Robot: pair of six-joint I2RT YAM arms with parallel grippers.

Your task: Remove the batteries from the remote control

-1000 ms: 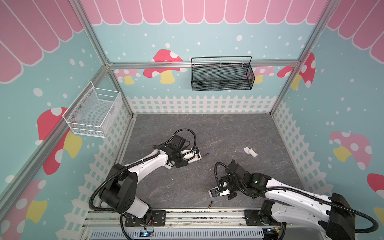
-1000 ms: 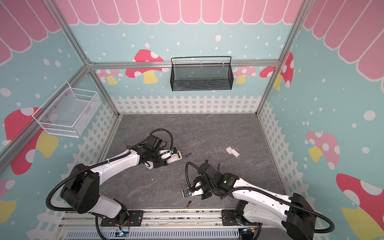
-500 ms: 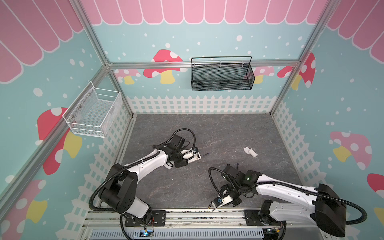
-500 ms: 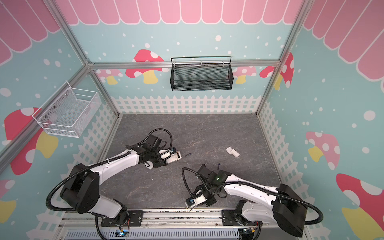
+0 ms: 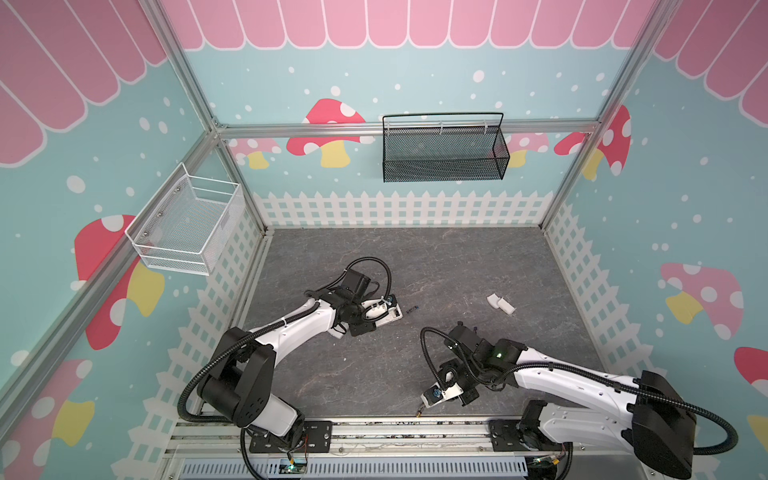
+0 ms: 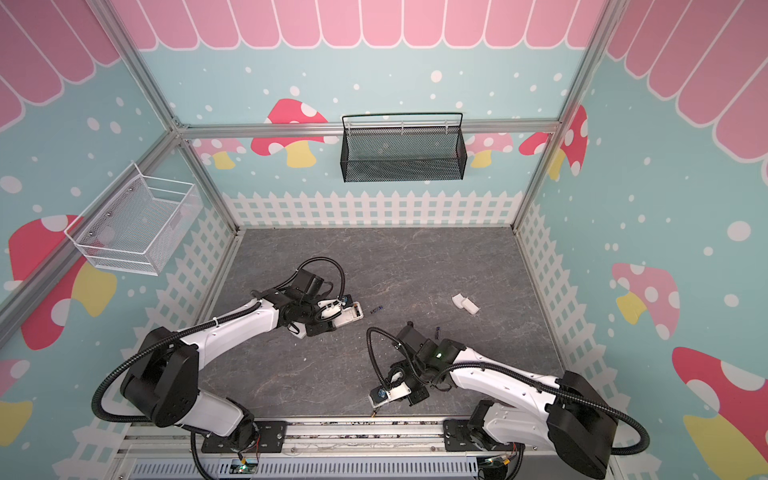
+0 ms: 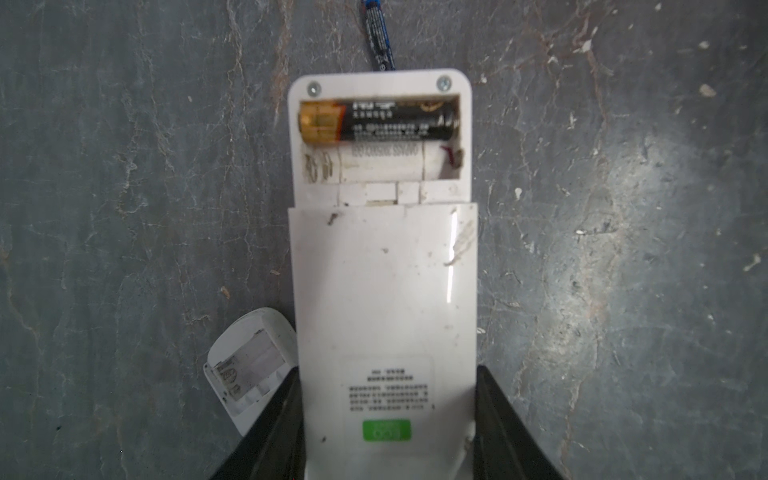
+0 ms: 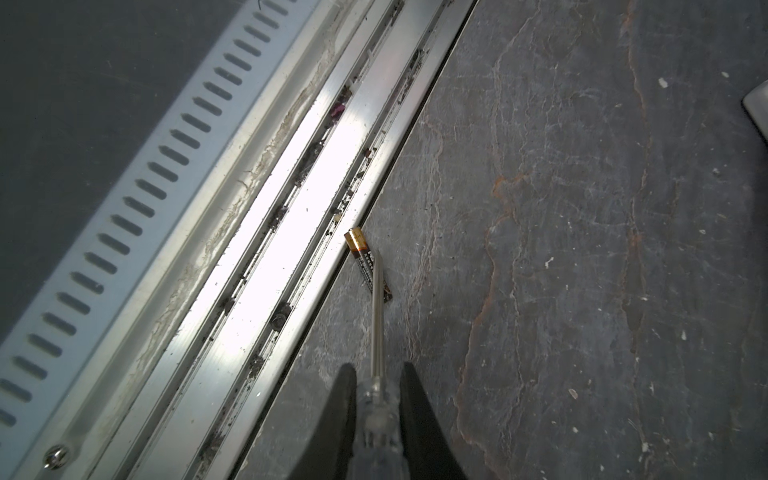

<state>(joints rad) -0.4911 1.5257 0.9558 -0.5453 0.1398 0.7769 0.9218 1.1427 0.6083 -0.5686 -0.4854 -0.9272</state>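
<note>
The screwdriver's tip sits on the inner side of the battery (image 8: 364,256) by the rail, so my right gripper should sweep the battery inward from the rail side (image 8: 347,274).
My left gripper (image 7: 386,415) is shut on the white remote control (image 7: 384,291), which is held back-up above the floor. Its compartment is open: one black battery with a gold end (image 7: 378,122) sits in the far slot, and the near slot is bare. A blue battery (image 7: 380,37) lies on the floor just past the remote (image 5: 412,308). My right gripper (image 8: 378,374) is shut on a clear-handled screwdriver (image 8: 376,415). The screwdriver's tip rests on another black-and-gold battery (image 8: 368,266) at the floor's front edge (image 5: 419,412). In a top view, another dark battery (image 6: 437,331) lies behind the right arm.
An aluminium rail (image 8: 266,249) runs along the front edge right beside the loose battery. A white open-backed piece (image 7: 249,365) lies on the floor below my left finger. Two small white pieces (image 5: 500,303) lie at the right. A black basket (image 5: 444,149) and a white basket (image 5: 187,224) hang on the walls.
My right gripper has carried the screwdriver toward the front edge, down to the black-and-gold battery. The left arm and the remote have not moved.
</note>
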